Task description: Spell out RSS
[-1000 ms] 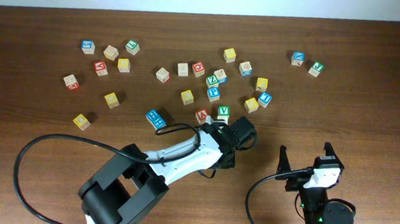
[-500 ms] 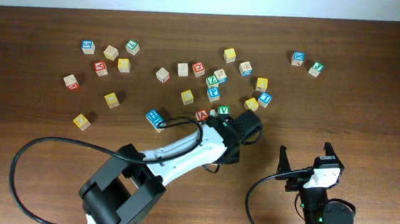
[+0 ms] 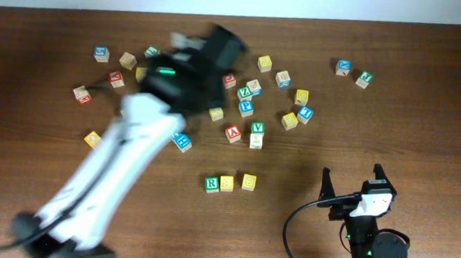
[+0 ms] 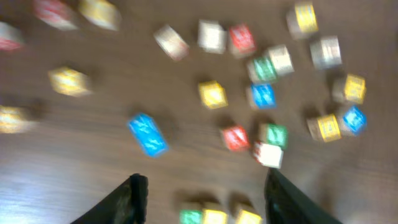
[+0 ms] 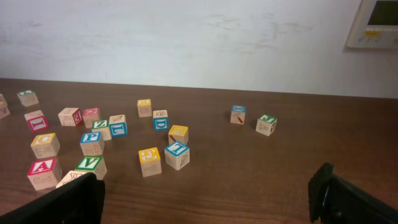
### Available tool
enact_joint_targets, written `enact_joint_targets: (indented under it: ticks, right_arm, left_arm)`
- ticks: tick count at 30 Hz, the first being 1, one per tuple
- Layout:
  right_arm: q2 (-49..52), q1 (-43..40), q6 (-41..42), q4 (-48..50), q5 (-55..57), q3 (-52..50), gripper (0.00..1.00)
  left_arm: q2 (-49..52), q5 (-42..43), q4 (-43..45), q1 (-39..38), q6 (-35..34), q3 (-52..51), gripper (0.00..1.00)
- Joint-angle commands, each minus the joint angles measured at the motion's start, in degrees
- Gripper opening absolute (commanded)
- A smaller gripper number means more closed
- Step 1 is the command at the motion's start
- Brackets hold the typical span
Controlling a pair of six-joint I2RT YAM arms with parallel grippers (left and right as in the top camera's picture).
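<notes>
My right gripper should push the last yellow cube [image 3: 248,182] in, because there is a gap between it and the row, while my left gripper steadies the green R cube [image 3: 212,184].
Three cubes stand in a row near the table's front: a green R cube [image 3: 212,184], a yellow cube [image 3: 227,183] touching it, and a second yellow cube [image 3: 248,181] a small gap to the right. Their letters are too small to read. The left wrist view shows them blurred at its bottom edge: the green R cube [image 4: 191,217] and two yellow cubes [image 4: 214,217] [image 4: 249,216]. My left gripper [image 3: 210,47] [image 4: 205,199] is raised high over the back of the table, blurred, open and holding nothing. My right gripper [image 3: 350,181] [image 5: 208,199] rests open at the front right.
Several loose letter cubes lie scattered across the back half of the table. A green V cube [image 3: 257,128] [image 5: 90,165] stands just behind the row, a blue cube [image 3: 180,139] to the left. The right arm's cable [image 3: 292,233] loops at the front.
My left arm has swung up and away from the spot by the V cube toward the back left, its jaws wider. The row of three cubes is now uncovered.
</notes>
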Motion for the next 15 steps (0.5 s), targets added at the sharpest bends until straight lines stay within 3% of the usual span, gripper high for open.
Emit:
enact_joint_targets:
  ticks: [1,5,9,11,13,15]
  right_arm:
    - [-0.37,-0.44,0.44,-0.39,0.5,-0.31,0.98]
    - [-0.37,-0.44,0.42,-0.37,0.52,-0.31,0.98]
    - [-0.37,-0.44,0.48,1.09,0.57,-0.31,0.98]
    - [-0.37,-0.44,6.86,4.74,-18.43,-0.31,0.98]
    - [-0.35,-0.44,12.68,1.79,-37.07,-0.31,0.98]
    - [-0.33,-0.44,12.96,2.84,-44.68,-0.31,0.98]
  left_arm:
    - [-4.17,-0.5,-4.81,13.33,6.75,0.79,0.74]
    - [-3.19,3.13,-10.6,28.59,6.75,-0.68,1.0]
    - [-3.19,8.11,-8.52,35.32,7.3,-6.62,0.99]
    - [-3.19,13.44,-4.85,35.93,13.4,-11.19,0.99]
    - [-3.19,19.08,-1.16,35.76,16.17,-15.41,0.99]
    - [-3.19,21.0,1.6,35.6,16.17,-18.51,0.99]
